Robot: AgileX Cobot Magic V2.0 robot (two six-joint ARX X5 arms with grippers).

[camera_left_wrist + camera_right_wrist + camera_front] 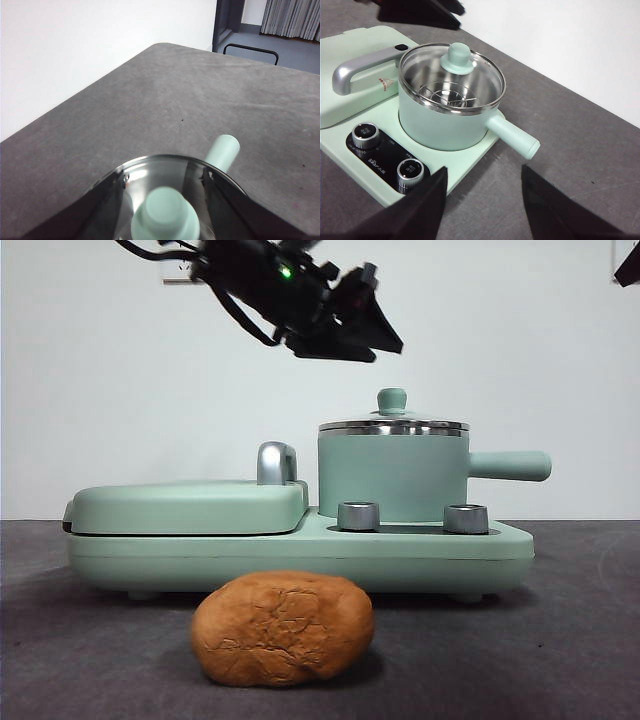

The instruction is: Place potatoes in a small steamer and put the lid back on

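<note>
The glass lid [394, 420] will come off and leave the small steamer in place when I lift the lid's knob, since a plain seam circles the small steamer's rim [394, 429].
The bread roll [283, 628], orange-brown with cracked crust, lies on the dark table in front of the appliance. The small steamer [392, 480] [445, 125] stands on the appliance's right half, its side handle [510, 465] pointing right. The glass lid [393, 425] [452, 75] rests on it, and a wire rack shows through the glass. My left gripper [375, 340] [164, 174] hangs open a little above the lid, its jaws lined up over the mint knob [165, 217] without touching it. My right gripper [484, 170] is open and empty, held back from the pot.
The flat mint griddle [185, 508] with its chrome handle [277, 462] fills the left half of the appliance base [400, 550]. Two steel dials [358, 516] [465, 518] sit in front of the pot. The right arm shows as a black tip [630, 265] at the top right corner.
</note>
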